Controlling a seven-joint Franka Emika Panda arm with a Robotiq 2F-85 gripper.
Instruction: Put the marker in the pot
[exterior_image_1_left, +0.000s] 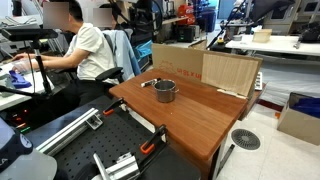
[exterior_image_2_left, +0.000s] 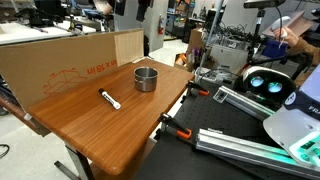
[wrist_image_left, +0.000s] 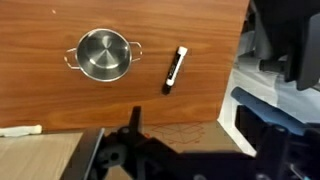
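The marker (wrist_image_left: 176, 68) lies clear of the pot with its dark end (wrist_image_left: 168, 87) toward the robot's open fingers, so the gripper keeps going down until the fingers are on both sides of the marker's dark end and close.
The silvery pot (exterior_image_1_left: 165, 92) stands upright and empty on the wooden table (exterior_image_1_left: 200, 115); it shows in both exterior views (exterior_image_2_left: 146, 78) and in the wrist view (wrist_image_left: 100, 54). The marker (exterior_image_2_left: 109, 99), white with a dark cap, lies flat on the table a short way from the pot, apart from it; it also shows in an exterior view (exterior_image_1_left: 147, 83) and in the wrist view (wrist_image_left: 175, 69). My gripper (wrist_image_left: 190, 125) shows in the wrist view as dark fingers at the bottom edge, and also at the top edge of the exterior views. It is high above the table's cardboard side, open and empty.
A cardboard sheet (exterior_image_2_left: 60, 60) stands along one table edge (exterior_image_1_left: 228, 72). Orange clamps (exterior_image_2_left: 175, 128) grip the black platform's edge by the robot's base. A seated person (exterior_image_1_left: 85, 50) works at a desk beyond the table. The table top (exterior_image_2_left: 90, 125) drops off at its edges.
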